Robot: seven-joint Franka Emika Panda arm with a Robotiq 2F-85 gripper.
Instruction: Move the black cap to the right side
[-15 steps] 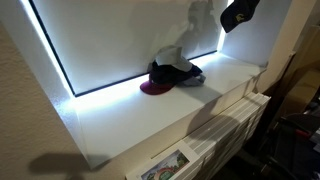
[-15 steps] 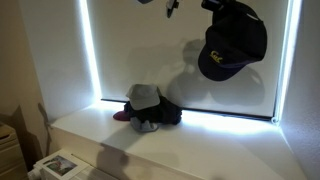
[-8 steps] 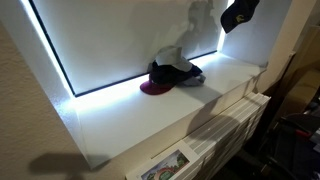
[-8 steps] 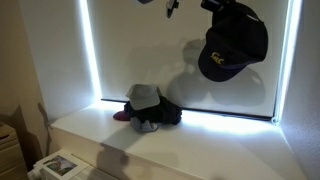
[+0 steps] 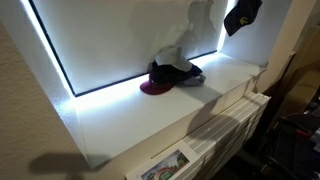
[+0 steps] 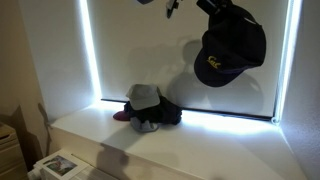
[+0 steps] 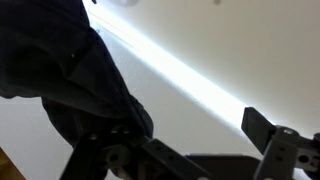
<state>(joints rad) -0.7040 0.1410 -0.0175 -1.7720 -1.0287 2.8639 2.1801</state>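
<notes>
The black cap hangs on one finger though my gripper's fingers are open, so it's too early to leave: the cap has yet to drop onto the shelf [image 6: 222, 136] where the other caps lie.
The black cap [image 6: 232, 45] hangs high in the air in front of the white backlit panel, its black brim turned down. It also shows at the top right in an exterior view, the black cap [image 5: 242, 15]. My gripper [image 6: 213, 5] is just above it at the frame's top edge. In the wrist view the gripper [image 7: 185, 128] has its jaws wide apart with only the white panel between them. The black cap [image 7: 60, 70] bulks over the left side, against the left finger; the right finger [image 7: 262, 128] stands free.
A pile of other caps [image 5: 172, 74] lies on the white shelf [image 5: 150, 118] against the panel, maroon brim [image 5: 154, 89] in front, a grey-white cap [image 6: 143, 96] on top. Papers [image 6: 55, 165] lie below the shelf. A bright light strip [image 6: 230, 116] runs along the panel's foot.
The black cap has tipped and shifted slightly under the gripper. The pile of caps on the shelf has not moved.
</notes>
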